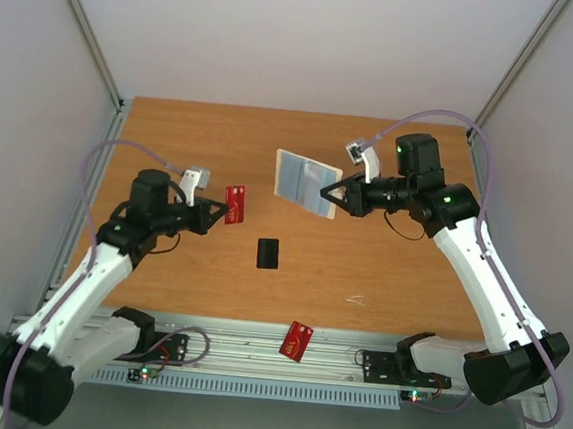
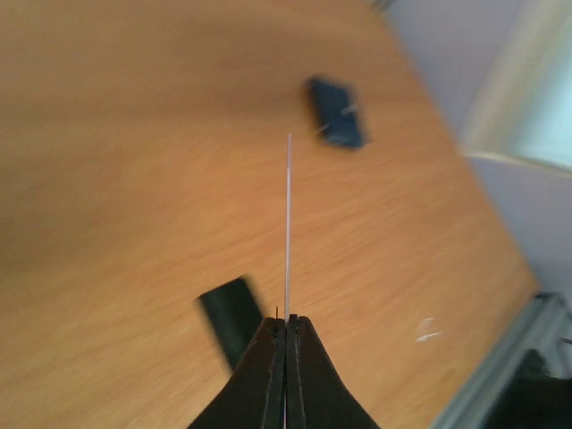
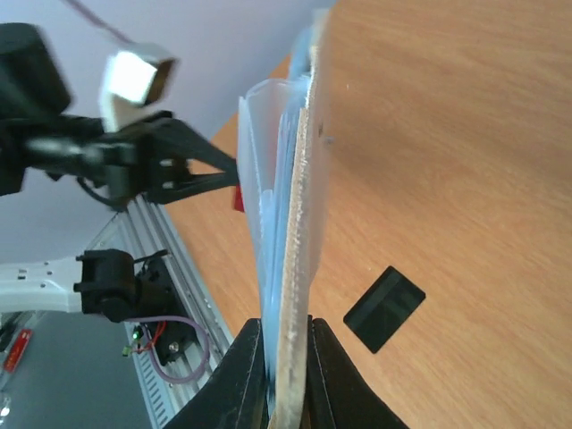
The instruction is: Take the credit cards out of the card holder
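Observation:
My left gripper is holding the red credit card (image 1: 235,204) clear of the card holder and above open wood (image 1: 229,232). It should keep lowering the card and let go of it there.
My left gripper (image 1: 223,210) is shut on a red credit card (image 1: 235,204) and holds it above the table's left half. In the left wrist view the card (image 2: 288,223) shows edge-on as a thin pale line rising from the closed gripper (image 2: 286,319). My right gripper (image 1: 330,193) is shut on the card holder (image 1: 306,183), lifted, its grey-blue sleeves spread open. In the right wrist view the gripper (image 3: 286,326) pinches the holder (image 3: 299,223) edge-on. A black card (image 1: 268,253) lies flat on the table between the arms. A second red card (image 1: 298,341) lies at the near edge.
A small dark blue object (image 2: 336,112) lies on the wood further out in the left wrist view. A white scrap (image 1: 356,300) lies near the front right. The black card also shows in the wrist views (image 2: 231,313) (image 3: 384,308). The metal rail (image 1: 254,357) runs along the near edge.

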